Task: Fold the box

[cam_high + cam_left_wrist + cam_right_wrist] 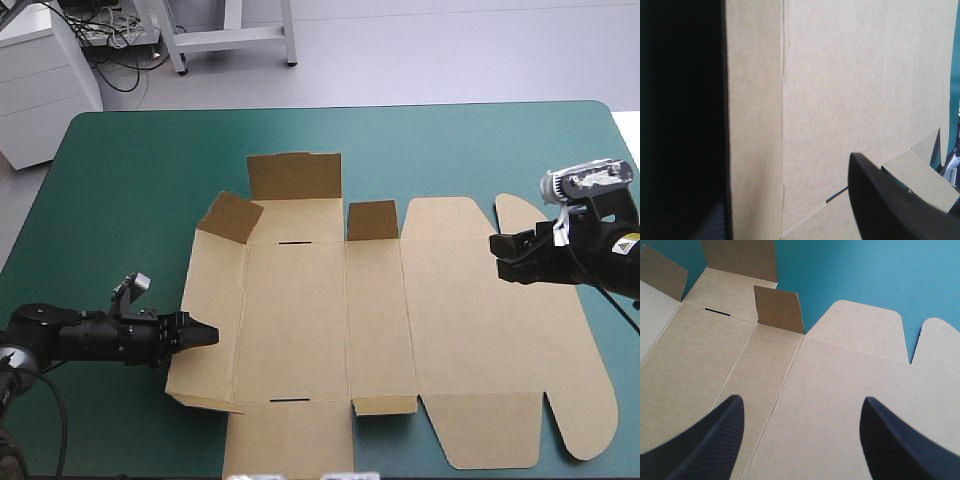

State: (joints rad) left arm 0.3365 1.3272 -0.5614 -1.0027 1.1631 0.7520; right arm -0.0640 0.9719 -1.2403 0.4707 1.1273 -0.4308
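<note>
End flaps (pixel 230 217) are joined to the box's back side (pixel 212 318) along creases, so they will swing with it and stick out beyond its ends when I fold it upright.
The brown box (pixel 320 320) lies as a cut sheet, mostly flat on the teal-green cover. Three flaps stand raised on its far side: a wide one (pixel 295 177), a slanted one (pixel 232 215) and a small one (pixel 372 220). My left gripper (pixel 205 335) is low at the sheet's left edge and open. In the left wrist view one black finger (pixel 890 205) lies over the board (pixel 830 100); the other is barely visible in the dark beside that edge. My right gripper (pixel 505 255) hovers open above the lid panel (pixel 850 390), its fingers (pixel 715 440) wide apart with nothing between them.
The teal-green cover (pixel 450 150) shows beyond the far flaps, and also left of the sheet around my left arm. The sheet's front left corner (pixel 195 398) looks slightly lifted. Its rounded lid tabs (pixel 580 420) reach close to the table's right side, under my right arm.
</note>
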